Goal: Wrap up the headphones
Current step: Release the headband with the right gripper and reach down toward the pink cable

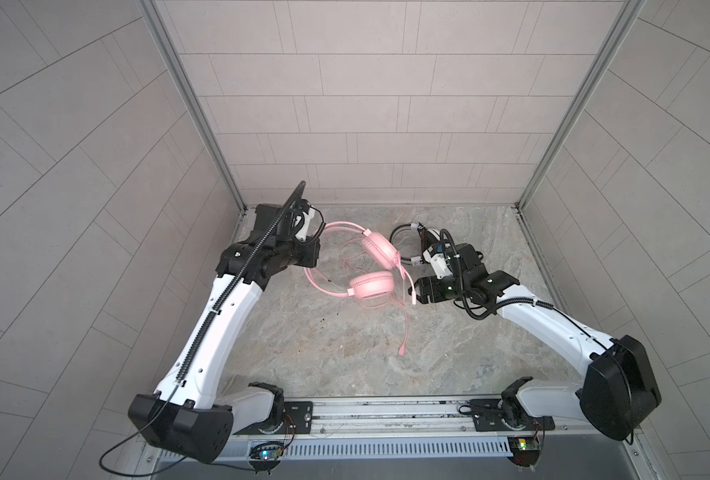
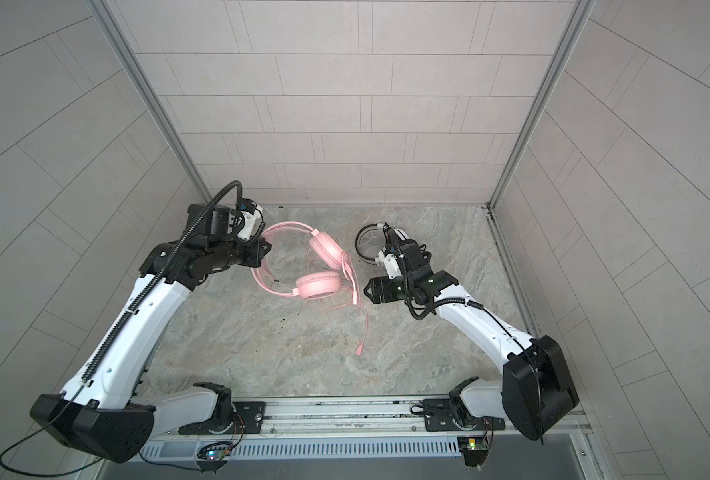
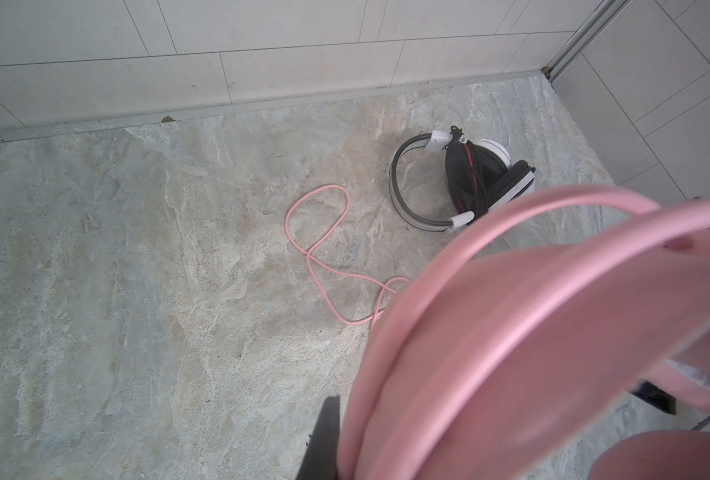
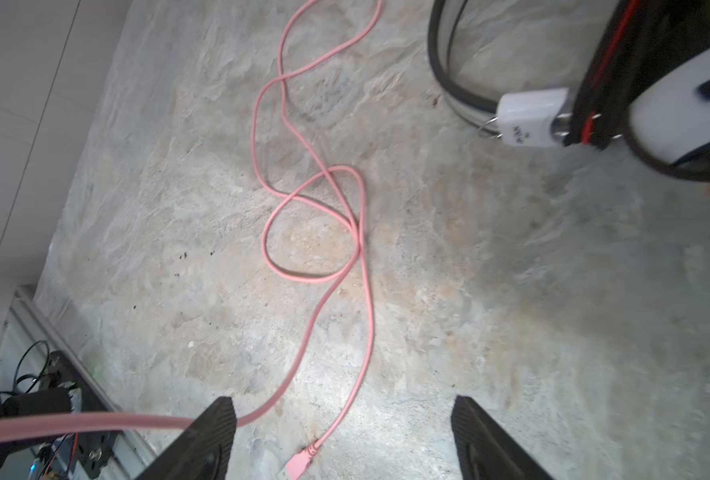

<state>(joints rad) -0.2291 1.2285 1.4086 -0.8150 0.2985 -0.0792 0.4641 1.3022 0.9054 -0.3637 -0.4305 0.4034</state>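
Note:
The pink cable [image 4: 255, 412] goes past a finger of my right gripper, so next I close the fingers around the cable [image 4: 297, 361] and pull it away from the ear cups.
My left gripper holds the pink headphones [image 1: 372, 289] up above the table, shut on their headband [image 3: 511, 332]. That band fills the lower right of the left wrist view and hides all but one black finger [image 3: 324, 436]. The pink cable [image 4: 361, 249] loops over the table and ends in a plug [image 1: 402, 352]. My right gripper [image 1: 413, 291] is open just right of the lower ear cup. In the right wrist view the cable passes by one of its fingers [image 4: 216, 432], and nothing is gripped. The white-and-black headphones [image 1: 403, 232] lie behind the right wrist, with a black and red cable on them [image 3: 467, 174].
The grey stone tabletop [image 1: 345, 353] is boxed in by tiled walls at the back and on both sides. A metal rail [image 1: 386, 411] with both arm bases runs along the front edge. The pink plug [image 4: 299, 463] lies on the table below the right gripper's jaws.

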